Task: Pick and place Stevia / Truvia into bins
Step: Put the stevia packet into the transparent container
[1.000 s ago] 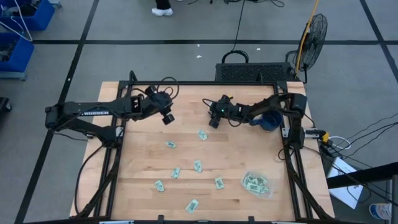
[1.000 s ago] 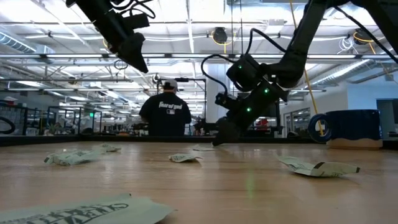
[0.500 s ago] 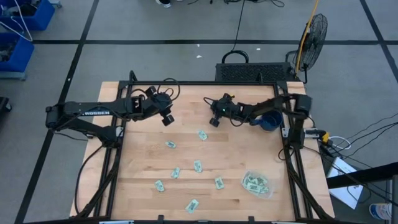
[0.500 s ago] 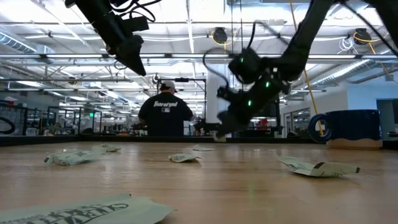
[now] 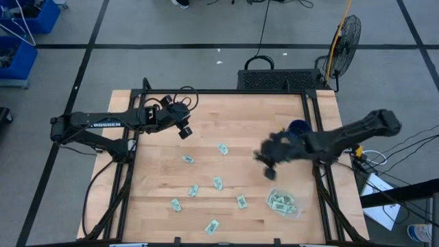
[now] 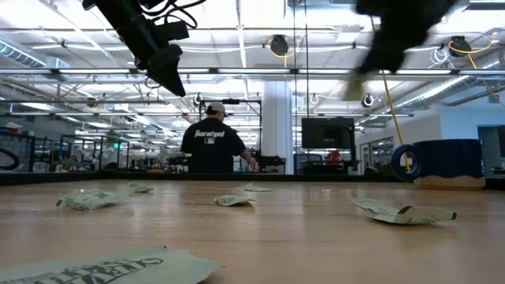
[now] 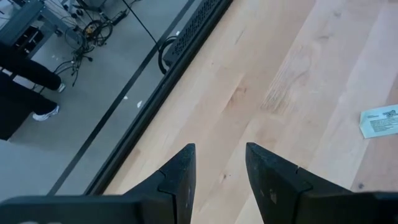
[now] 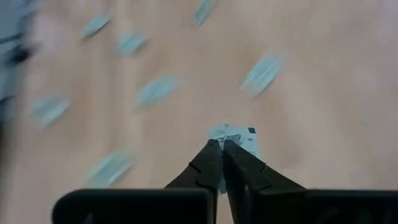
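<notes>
The sachet is hanging free past the fingertips (image 8: 243, 138) and the clear bin (image 5: 283, 203) is open. My right gripper should keep moving toward the bin and let go above it.
Several pale green and white Stevia sachets lie flat on the wooden table, among them one (image 5: 223, 148) near the middle and one (image 5: 212, 226) near the front edge. More sachets sit in the clear bin (image 5: 283, 203) at the near right. Just beyond the bin's far side, my right gripper (image 5: 267, 169) hangs above the table, blurred, shut on one sachet (image 8: 236, 138). At the far left, my left gripper (image 5: 184, 130) stays open and high over bare wood, its fingers (image 7: 184, 163) holding nothing. My right gripper pinches one sachet by its edge (image 8: 231, 133) between its two shut fingers. The rest of the sachet sticks out past the fingertips. The fingers slant down toward the table. The sachet is lifted clear of the wood.
A dark blue mug (image 5: 299, 128) stands at the table's far right edge. A black frame rail (image 5: 319, 171) runs along the right side. A person (image 6: 211, 142) stands in the room beyond the far edge. Bare wood lies between the scattered sachets.
My right gripper has swung fast from the far middle of the table toward the near right, to a spot just beyond the bin. It has risen well above the table and carries one sachet with it. The sachets lying on the table have stayed in place.
</notes>
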You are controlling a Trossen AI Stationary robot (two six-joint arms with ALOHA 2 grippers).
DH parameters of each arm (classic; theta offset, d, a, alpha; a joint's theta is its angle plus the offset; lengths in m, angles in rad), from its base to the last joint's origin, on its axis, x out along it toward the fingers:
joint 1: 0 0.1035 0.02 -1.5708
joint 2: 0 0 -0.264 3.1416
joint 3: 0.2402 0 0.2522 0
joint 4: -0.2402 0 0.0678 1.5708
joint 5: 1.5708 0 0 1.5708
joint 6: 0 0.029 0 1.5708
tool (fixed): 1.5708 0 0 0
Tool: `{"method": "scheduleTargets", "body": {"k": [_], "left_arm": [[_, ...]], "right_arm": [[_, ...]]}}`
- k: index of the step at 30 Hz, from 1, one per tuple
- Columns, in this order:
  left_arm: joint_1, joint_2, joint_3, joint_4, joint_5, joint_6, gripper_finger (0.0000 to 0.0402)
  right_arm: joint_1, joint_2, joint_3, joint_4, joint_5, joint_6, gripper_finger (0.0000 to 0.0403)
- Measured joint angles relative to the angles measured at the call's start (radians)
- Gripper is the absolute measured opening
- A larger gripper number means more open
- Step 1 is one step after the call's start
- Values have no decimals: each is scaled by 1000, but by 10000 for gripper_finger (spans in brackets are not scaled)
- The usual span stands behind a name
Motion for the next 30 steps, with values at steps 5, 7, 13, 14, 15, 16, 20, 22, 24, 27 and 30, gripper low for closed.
{"method": "scheduleTargets", "body": {"k": [5, 7, 13, 14, 15, 16, 20, 22, 24, 27, 30], "left_arm": [[0, 0, 0, 0, 1, 0, 147], [0, 0, 0, 0, 1, -11, 147], [0, 0, 0, 0, 4, -30, 147], [0, 0, 0, 0, 4, -30, 147], [0, 0, 0, 1, 3, -30, 147], [0, 0, 0, 1, 4, -31, 147], [0, 0, 0, 0, 7, -63, 147], [0, 0, 0, 0, 16, -69, 147], [0, 0, 0, 0, 16, -68, 147], [0, 0, 0, 0, 16, -68, 147], [0, 1, 0, 4, 16, -68, 147]], "right_arm": [[228, -44, 0, -60, -192, 256, 17], [304, -34, 0, -44, -202, 343, 16], [451, 8, 0, -37, -118, 623, 12], [462, 16, 0, -54, -119, 649, 13], [471, 26, 0, -71, -120, 677, 15], [479, 37, 0, -88, -121, 705, 18], [492, 78, -37, -92, -120, 745, 32], [491, 96, -75, -51, -120, 748, 40], [483, 107, -110, -22, -123, 767, 51], [473, 110, -147, 7, -144, 756, 69], [454, 104, -150, 41, -99, 656, 83]]}}
